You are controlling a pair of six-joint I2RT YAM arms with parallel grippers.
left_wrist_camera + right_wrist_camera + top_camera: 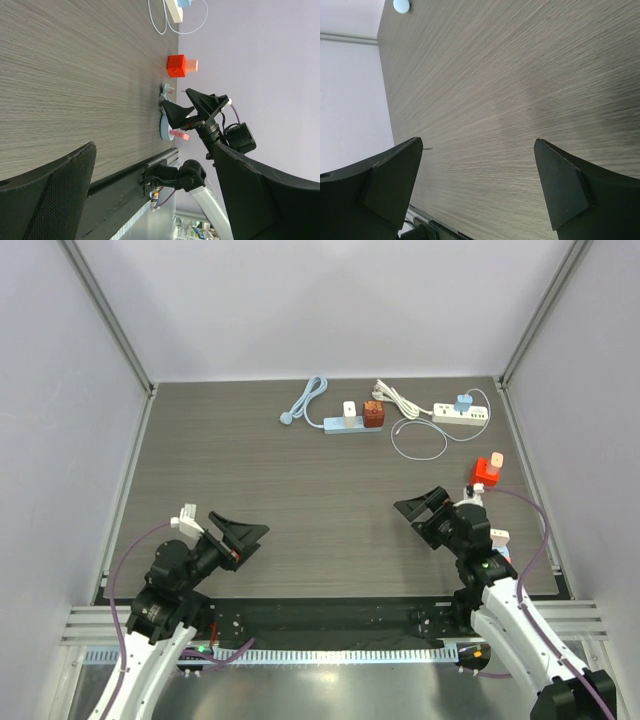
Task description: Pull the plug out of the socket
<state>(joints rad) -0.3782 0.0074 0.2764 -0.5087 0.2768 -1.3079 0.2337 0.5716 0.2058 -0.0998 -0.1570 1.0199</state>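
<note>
The light blue strip's cable lies free next to the strip's end [328, 426]. My right gripper should now go across the open table and close around that cable [311, 422].
A light blue power strip [343, 426] lies at the back of the table with a white plug [349, 409] and a brown plug [373, 414] in it. A white power strip [460, 416] to its right carries a blue plug [463, 401]; its end also shows in the left wrist view [174, 10]. My left gripper [243, 533] is open and empty near the front left, far from both strips; its view [155, 185] looks across the table. My right gripper [425, 510] is open and empty at the front right, above bare table [480, 185].
A red cube adapter with a pale plug [488, 470] stands at the right edge, also in the left wrist view [176, 65]. A white cable [418, 435] loops in front of the white strip. The blue strip's cable ends in a round plug [287, 418]. A small blue-white object [164, 127] lies by the right arm.
</note>
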